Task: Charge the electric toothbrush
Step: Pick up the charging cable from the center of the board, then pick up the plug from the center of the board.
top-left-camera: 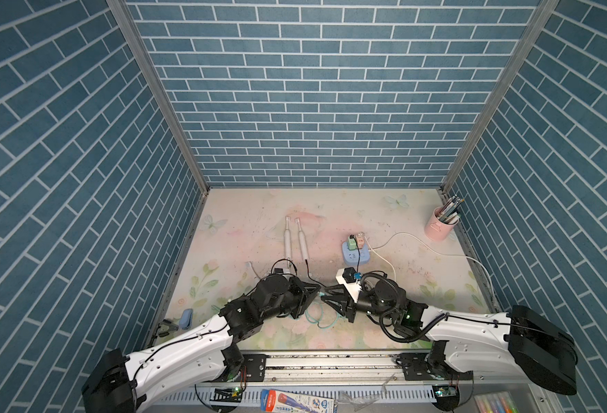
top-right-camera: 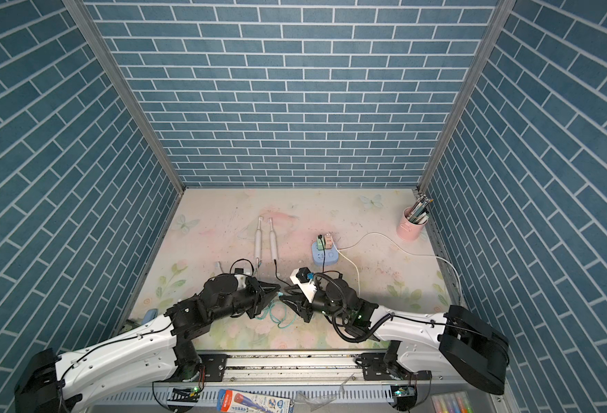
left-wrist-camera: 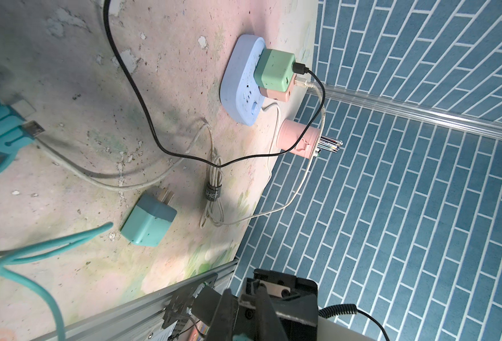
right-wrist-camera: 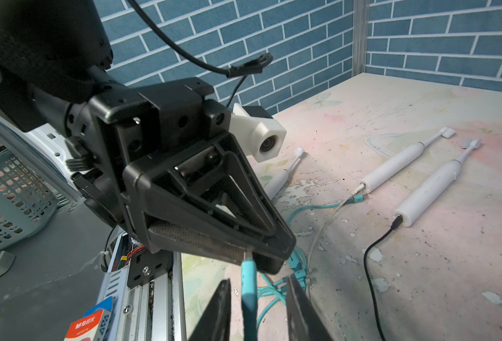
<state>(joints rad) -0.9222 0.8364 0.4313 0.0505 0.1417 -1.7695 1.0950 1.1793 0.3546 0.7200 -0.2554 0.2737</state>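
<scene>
The plug's metal tip [right-wrist-camera: 248, 257] is covered by my left gripper, so my right gripper should take the plug's teal body and free my left gripper to fetch the loose teal charger [left-wrist-camera: 149, 219].
Three white electric toothbrushes lie on the table: two side by side [top-left-camera: 287, 239] [top-left-camera: 302, 241] and a third [right-wrist-camera: 279, 177] behind my left arm. A black cable's plug [right-wrist-camera: 397, 223] sits against the base of one toothbrush [right-wrist-camera: 430, 192]. I cannot tell if it is seated. My left gripper [right-wrist-camera: 248, 255] is shut on the metal tip of the teal cable's plug [right-wrist-camera: 248, 283]. My right gripper [right-wrist-camera: 258, 310] faces it, open. The teal plug stands between its fingers [right-wrist-camera: 220, 310] with a gap on each side. In both top views the two grippers [top-left-camera: 319, 292] [top-left-camera: 327, 294] meet tip to tip.
A blue power strip [top-left-camera: 355, 254] carries a green charger [left-wrist-camera: 276, 71] and a pink one. A loose teal charger [left-wrist-camera: 149, 220] lies on the table. The teal cable [top-left-camera: 318, 318] coils under the grippers. A pink pen cup [top-left-camera: 441, 223] stands at the back right.
</scene>
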